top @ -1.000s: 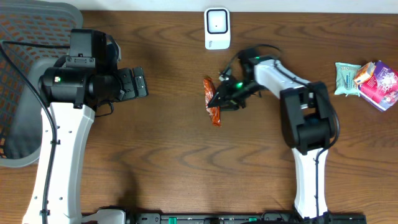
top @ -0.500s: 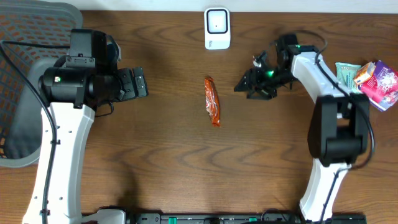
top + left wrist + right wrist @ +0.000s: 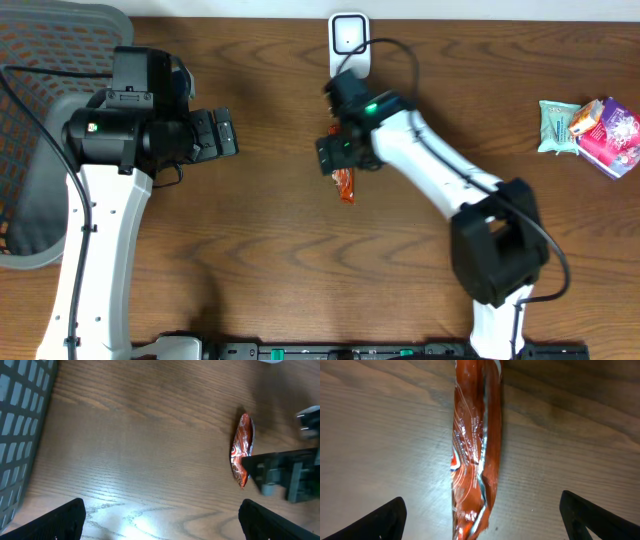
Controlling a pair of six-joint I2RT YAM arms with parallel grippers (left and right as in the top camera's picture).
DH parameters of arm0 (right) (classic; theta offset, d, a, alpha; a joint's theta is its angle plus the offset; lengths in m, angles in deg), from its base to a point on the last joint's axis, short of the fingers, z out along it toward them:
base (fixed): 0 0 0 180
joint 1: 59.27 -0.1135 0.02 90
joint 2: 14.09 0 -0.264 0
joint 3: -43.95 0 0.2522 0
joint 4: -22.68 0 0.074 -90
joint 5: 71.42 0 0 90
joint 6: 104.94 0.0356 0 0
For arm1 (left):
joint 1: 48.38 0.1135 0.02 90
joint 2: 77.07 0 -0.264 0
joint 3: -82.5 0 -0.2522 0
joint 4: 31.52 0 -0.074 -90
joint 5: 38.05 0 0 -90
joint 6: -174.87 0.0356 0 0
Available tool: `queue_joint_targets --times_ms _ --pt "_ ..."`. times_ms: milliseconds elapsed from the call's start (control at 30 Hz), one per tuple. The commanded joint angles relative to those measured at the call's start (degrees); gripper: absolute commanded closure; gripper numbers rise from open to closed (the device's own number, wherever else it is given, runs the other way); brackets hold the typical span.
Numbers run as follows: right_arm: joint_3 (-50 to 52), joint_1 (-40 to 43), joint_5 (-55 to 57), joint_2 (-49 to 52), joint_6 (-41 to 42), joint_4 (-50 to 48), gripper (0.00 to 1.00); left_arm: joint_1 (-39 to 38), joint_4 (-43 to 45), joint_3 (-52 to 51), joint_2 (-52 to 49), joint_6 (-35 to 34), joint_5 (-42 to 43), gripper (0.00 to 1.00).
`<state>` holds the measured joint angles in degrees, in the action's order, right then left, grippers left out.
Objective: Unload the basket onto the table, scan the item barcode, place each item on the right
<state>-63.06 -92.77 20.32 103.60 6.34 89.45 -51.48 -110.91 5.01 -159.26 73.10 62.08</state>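
The orange snack packet's small print [image 3: 471, 427] is facing up and its barcode is out of sight, so next my right gripper takes hold of the packet's middle [image 3: 476, 462] and turns it over before scanning.
An orange snack packet [image 3: 345, 187] lies flat on the wooden table, below the white barcode scanner [image 3: 348, 35] at the back edge. My right gripper [image 3: 340, 155] hovers over the packet's upper end, jaws open wide. In the right wrist view the packet [image 3: 475, 445] runs down the middle between the two fingertips [image 3: 385, 517], which stand well apart from it; the right gripper [image 3: 481, 505] holds nothing. My left gripper [image 3: 225, 133] is open and empty at the left, far from the packet. The left wrist view shows only bare wood between the left gripper's [image 3: 162, 515] jaws.
A grey mesh basket [image 3: 35, 150] stands at the far left, its wall also showing in the left wrist view [image 3: 22, 420]. A green packet [image 3: 555, 125] and a pink-and-white packet [image 3: 610, 135] lie at the right edge.
The right arm left the packet, swung out to the right, then came back over the packet's upper end with its jaws opened wide. The packet and the left arm stayed put.
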Motion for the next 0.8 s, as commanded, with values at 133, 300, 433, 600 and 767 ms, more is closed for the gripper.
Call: queue_joint_targets --times_ms 133,300,433,600,767 --pt "0.3 -6.2 15.3 4.0 7.6 -2.7 0.09 0.2 -0.1 0.3 -0.2 0.1 -0.3 0.02" --pt "0.3 -7.9 18.2 7.9 10.0 -3.6 0.13 0.2 -0.1 0.3 -0.2 0.1 -0.3 0.02" --pt "0.3 -7.8 18.3 10.2 10.0 -3.7 0.20 0.2 -0.1 0.3 -0.2 0.1 -0.3 0.02" --pt "0.3 -7.6 18.1 10.6 10.0 -3.5 0.44 0.2 -0.1 0.3 -0.2 0.1 -0.3 0.02" --pt "-0.5 -6.9 15.6 10.4 10.0 -2.9 0.76 0.2 -0.1 0.3 -0.2 0.1 -0.3 0.02"
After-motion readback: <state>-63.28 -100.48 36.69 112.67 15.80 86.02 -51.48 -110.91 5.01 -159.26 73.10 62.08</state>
